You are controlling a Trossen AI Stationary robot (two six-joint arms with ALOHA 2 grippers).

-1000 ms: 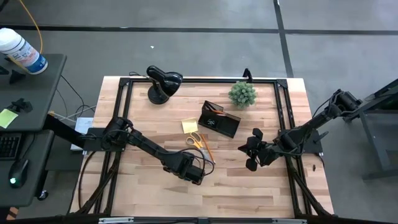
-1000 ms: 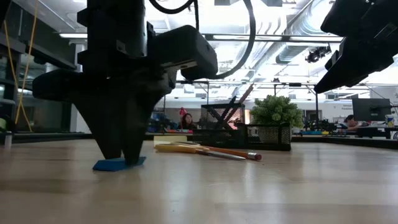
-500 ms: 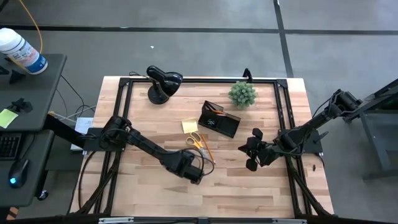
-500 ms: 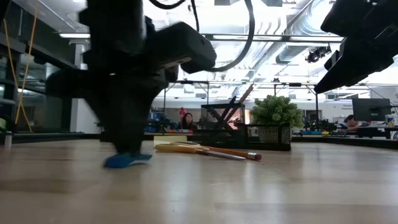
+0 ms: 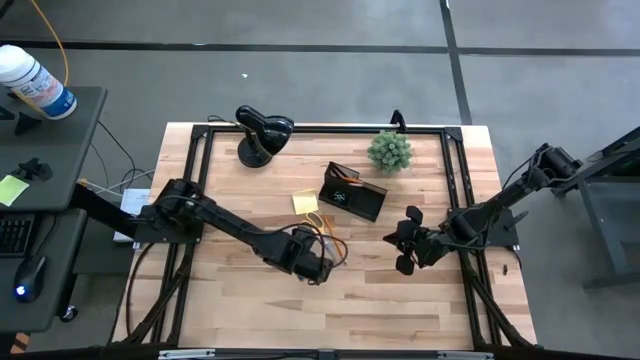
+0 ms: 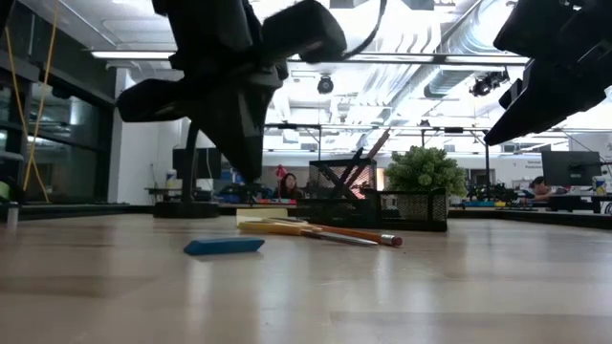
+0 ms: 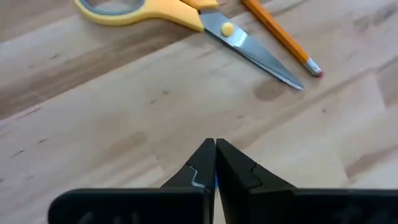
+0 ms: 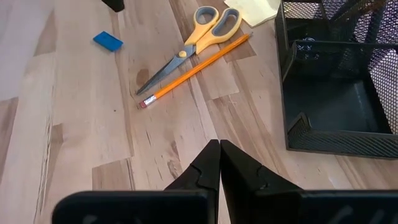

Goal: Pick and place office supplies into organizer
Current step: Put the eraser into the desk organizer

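I can see the blue block (image 6: 224,247) under my left gripper's closed, empty fingers, so I should open that gripper, turn it and put its fingers around the block's long sides (image 8: 108,41) before I lift the block.
A small blue block (image 6: 225,246) lies flat on the wooden table, also seen in the right wrist view as the blue block (image 8: 108,41). My left gripper (image 6: 251,177) hangs shut above and just behind it, holding nothing; the left wrist view shows my left gripper (image 7: 216,144) over bare wood. Orange-handled scissors (image 8: 199,34) and an orange pencil (image 8: 196,68) lie side by side, next to a yellow sticky-note pad (image 5: 305,202). The black mesh organizer (image 5: 352,192) stands beyond them. My right gripper (image 5: 403,245) waits shut to the organizer's right, above the table.
A black desk lamp (image 5: 262,133) stands at the far left and a small green plant (image 5: 389,150) at the far edge behind the organizer. Bare wood lies along the near edge and to the left of the scissors (image 5: 313,225).
My left gripper has shut its fingers at the blue block and then risen clear of the table, tipping a little as it went. The block has stayed on the table, shifted slightly toward the right edge, and now lies flat, clear of the fingers.
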